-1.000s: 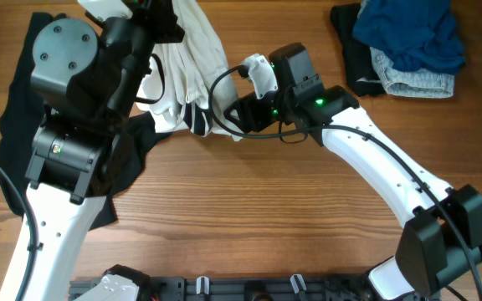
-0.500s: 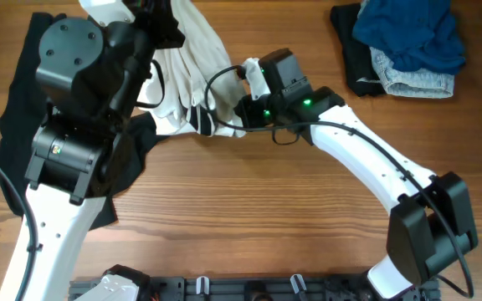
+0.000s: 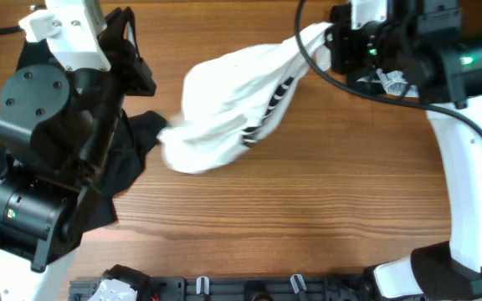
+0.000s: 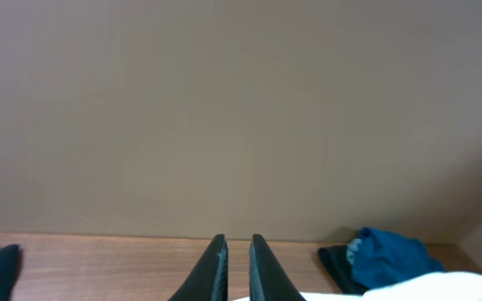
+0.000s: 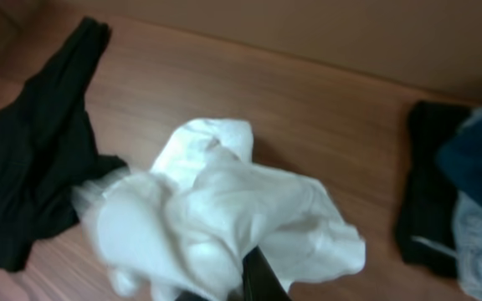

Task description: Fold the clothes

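Observation:
The white T-shirt is bunched and hangs from my right gripper at its upper end point(image 3: 311, 40), so I should put it down and pick up that same end with my left gripper.
The clothes here are a white T-shirt point(image 3: 233, 104) with a black striped print and a black garment point(image 3: 132, 150). The T-shirt hangs stretched from the back right down to the table's middle. My right gripper point(image 3: 331, 42) is shut on its upper end. In the right wrist view one dark finger point(image 5: 258, 272) pokes out of the bunched white T-shirt point(image 5: 216, 209). The black garment point(image 5: 32, 176) lies flat at the left, mostly hidden under my left arm point(image 3: 53, 142). My left gripper point(image 4: 235, 241) points level over the table, open a crack, nothing showing between its tips.
A pile of blue, grey and black clothing point(image 4: 387, 255) sits at the back right, dark and blurred point(image 5: 467, 184) in the right wrist view and mostly hidden under my right arm point(image 3: 467, 125) from overhead. Bare wood lies along the front of the table point(image 3: 291, 226).
My right gripper shut on the white T-shirt and hauled it up and to the back right, stretching it out. The left arm drew back to the left, away from the shirt.

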{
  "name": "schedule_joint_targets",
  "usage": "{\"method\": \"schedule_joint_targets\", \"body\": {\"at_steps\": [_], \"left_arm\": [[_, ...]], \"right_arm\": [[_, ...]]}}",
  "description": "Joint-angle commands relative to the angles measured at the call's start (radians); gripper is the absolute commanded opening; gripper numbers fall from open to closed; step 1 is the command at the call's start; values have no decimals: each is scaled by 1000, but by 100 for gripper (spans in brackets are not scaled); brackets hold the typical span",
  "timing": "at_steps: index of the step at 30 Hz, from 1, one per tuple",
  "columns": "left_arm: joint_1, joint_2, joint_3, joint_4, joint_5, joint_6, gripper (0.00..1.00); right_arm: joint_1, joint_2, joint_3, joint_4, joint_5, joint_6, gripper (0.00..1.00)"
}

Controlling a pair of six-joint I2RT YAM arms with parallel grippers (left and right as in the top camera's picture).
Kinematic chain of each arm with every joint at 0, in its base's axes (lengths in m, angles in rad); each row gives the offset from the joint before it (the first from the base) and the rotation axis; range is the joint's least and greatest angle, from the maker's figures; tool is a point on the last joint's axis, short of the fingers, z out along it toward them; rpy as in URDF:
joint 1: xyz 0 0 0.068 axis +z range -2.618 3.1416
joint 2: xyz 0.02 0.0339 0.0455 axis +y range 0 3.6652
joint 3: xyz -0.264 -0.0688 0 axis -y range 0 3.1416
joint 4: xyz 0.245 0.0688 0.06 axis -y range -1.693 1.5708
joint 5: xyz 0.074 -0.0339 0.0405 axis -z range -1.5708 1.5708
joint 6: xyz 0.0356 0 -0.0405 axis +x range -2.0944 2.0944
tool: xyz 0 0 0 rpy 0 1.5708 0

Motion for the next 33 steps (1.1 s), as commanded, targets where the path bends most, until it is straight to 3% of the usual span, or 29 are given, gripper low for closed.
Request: {"method": "schedule_joint_targets", "body": {"at_steps": [1,6,10,19,24,29,30,32,33], "left_arm": [[-2,-26,11,54,113,24,8],[-2,-54,11,61,149,-25,8],[-1,-55,11,-62,104,-25,9],[3,-56,11,-307,-184,-116,25],[97,-55,11,-372,-192,-188,26],[158,-45,11,-424,-166,-188,26],[161,-41,11,-431,-166,-188,26],[163,-30,11,-439,-164,-188,27],[163,-19,11,-443,-150,-188,27]], "right_arm": [[-70,-34,134,-36,5,-33,4],[-103,-65,185,-87,-64,-33,4],[-79,-21,183,-138,-132,-33,4],[169,181,113,-199,-133,2,4],[299,332,-12,-123,-147,23,4],[381,441,-80,-29,-216,23,4],[391,457,-81,-18,-229,23,9],[407,467,-81,0,-235,22,33],[408,466,-80,14,-235,23,54]]}}
